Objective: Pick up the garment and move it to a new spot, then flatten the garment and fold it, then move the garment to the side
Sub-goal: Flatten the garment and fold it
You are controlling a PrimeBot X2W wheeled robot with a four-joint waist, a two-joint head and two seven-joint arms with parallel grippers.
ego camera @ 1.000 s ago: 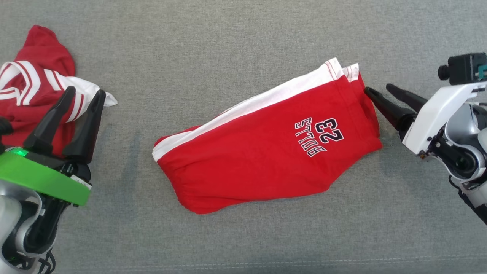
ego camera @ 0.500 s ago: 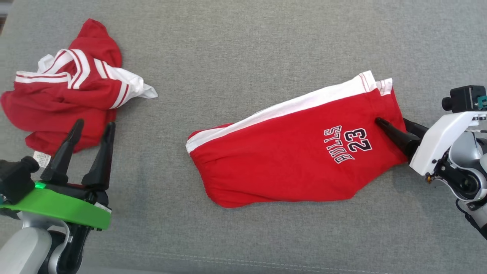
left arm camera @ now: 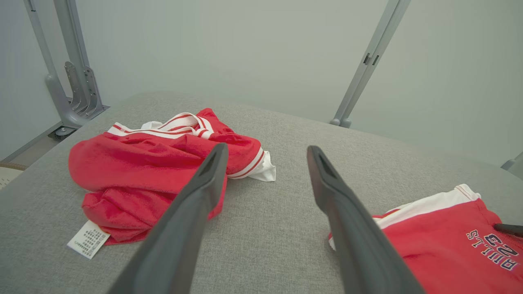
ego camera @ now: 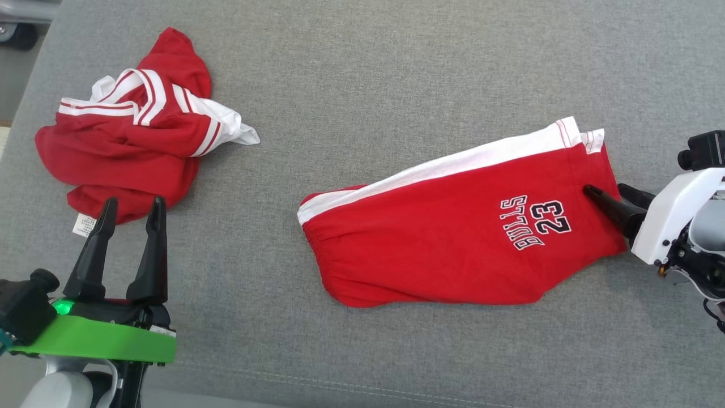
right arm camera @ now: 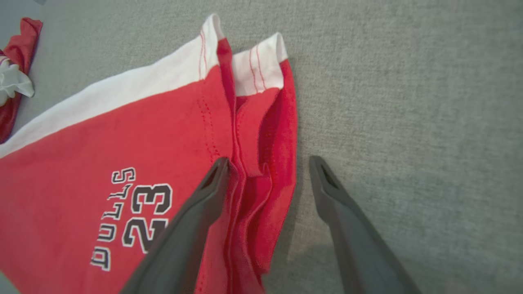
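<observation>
My gripper will fold both legs of the shorts [ego camera: 469,228] over together when it carries the hem toward the waistband, because the white hem ends [ego camera: 583,137] lie on top of each other.
The red shorts [ego camera: 453,243] with a white side stripe and "BULLS 23" print lie folded flat on the grey cushion [ego camera: 396,85]. My right gripper [ego camera: 606,190] is open at their right hem: one finger rests on the red cloth, the other on the cushion just beside the edge. In the right wrist view the gripper [right arm camera: 268,161] straddles the bunched hem of the shorts [right arm camera: 122,143]. My left gripper [ego camera: 134,201] stands open and holds nothing, just short of a crumpled jersey. In the left wrist view this gripper [left arm camera: 267,148] has the shorts [left arm camera: 441,253] at its lower right.
A crumpled red and white jersey [ego camera: 130,147] with a white label [ego camera: 84,225] lies at the far left, close to the cushion's left edge [ego camera: 34,85]. Grey metal frame legs [left arm camera: 61,81] stand on the floor beyond the cushion.
The camera has turned, shifting the whole picture right. My right gripper has moved from beside the hem to straddling it. My left gripper now sits nearer than the jersey instead of over it.
</observation>
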